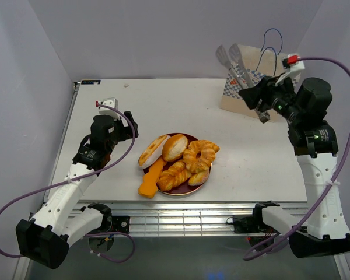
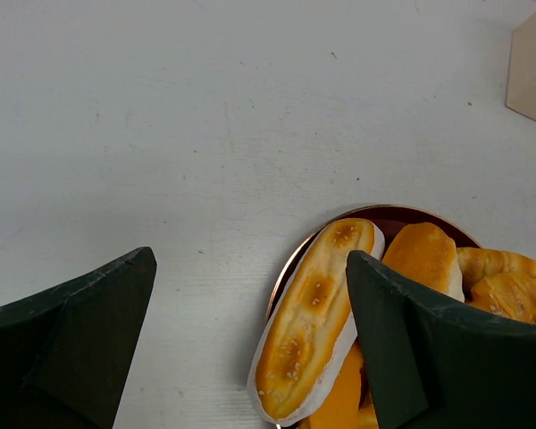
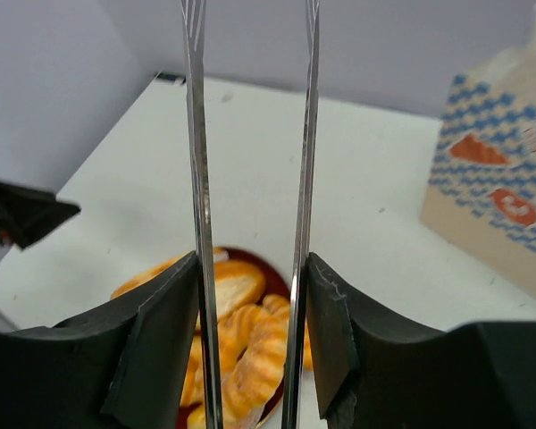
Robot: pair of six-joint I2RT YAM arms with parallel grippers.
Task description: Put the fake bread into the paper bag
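Note:
The tong tips (image 1: 223, 57) are apart and the ring-shaped bread is atop the heap, so my right gripper should go on going down and close the tongs across its rim (image 1: 207, 155).
The fake bread (image 1: 178, 157), several glossy golden pieces, is heaped on a dark red plate (image 1: 205, 179) mid-table, with an orange wedge (image 1: 150, 181) hanging over its front edge. The paper bag (image 1: 236, 100) stands at the back right. My right gripper (image 1: 254, 93) hovers in front of the bag, shut on metal tongs (image 1: 233, 61) whose tips point up and back. In the right wrist view the two tong arms (image 3: 195, 134) are pressed between the fingers (image 3: 161, 340), with the bread (image 3: 241, 349) below. My left gripper (image 2: 250, 259) is open just left of the plate, beside an oval roll (image 2: 313, 313).
White walls close in the table on the left, back and right. The bag's blue cord handles (image 1: 274, 41) rise above its mouth. A corner of the bag (image 2: 531, 71) shows in the left wrist view. The left arm (image 3: 18, 219) appears at the left edge of the right wrist view.

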